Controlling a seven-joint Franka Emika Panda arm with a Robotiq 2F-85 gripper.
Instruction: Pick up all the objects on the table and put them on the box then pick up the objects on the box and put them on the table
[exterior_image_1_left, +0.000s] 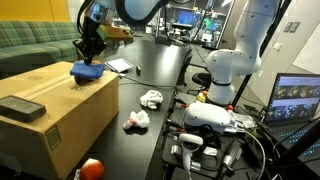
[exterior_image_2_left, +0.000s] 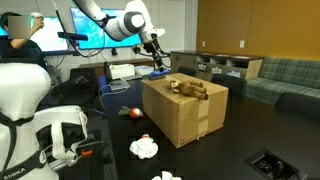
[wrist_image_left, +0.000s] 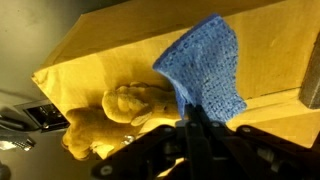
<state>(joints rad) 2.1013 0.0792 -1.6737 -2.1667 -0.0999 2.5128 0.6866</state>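
Note:
My gripper should move the blue knitted cloth outward toward the clear box top beside the dark block (exterior_image_1_left: 58, 94) and lower it, because the cloth hangs close to the plush toy (wrist_image_left: 140, 102).
My gripper (wrist_image_left: 190, 118) is shut on a blue knitted cloth (wrist_image_left: 205, 65) and holds it just above the top of the cardboard box (exterior_image_1_left: 70, 110). The cloth (exterior_image_1_left: 87, 72) hangs at the box's far end under the gripper (exterior_image_1_left: 90, 52). A tan plush toy (wrist_image_left: 108, 118) lies on the box next to the cloth, and it also shows in an exterior view (exterior_image_2_left: 190, 88). A dark flat block (exterior_image_1_left: 22, 107) lies on the near end of the box. Two white crumpled objects (exterior_image_1_left: 151, 98) (exterior_image_1_left: 137, 121) and a red ball (exterior_image_1_left: 92, 168) lie on the black table.
The box (exterior_image_2_left: 185, 120) stands on the black table (exterior_image_1_left: 150, 70). Papers (exterior_image_1_left: 119, 66) lie behind the box. The robot base (exterior_image_1_left: 225, 70) and cabled equipment (exterior_image_1_left: 205, 125) stand to one side. A person (exterior_image_2_left: 20, 35) and monitors are at the table's far side.

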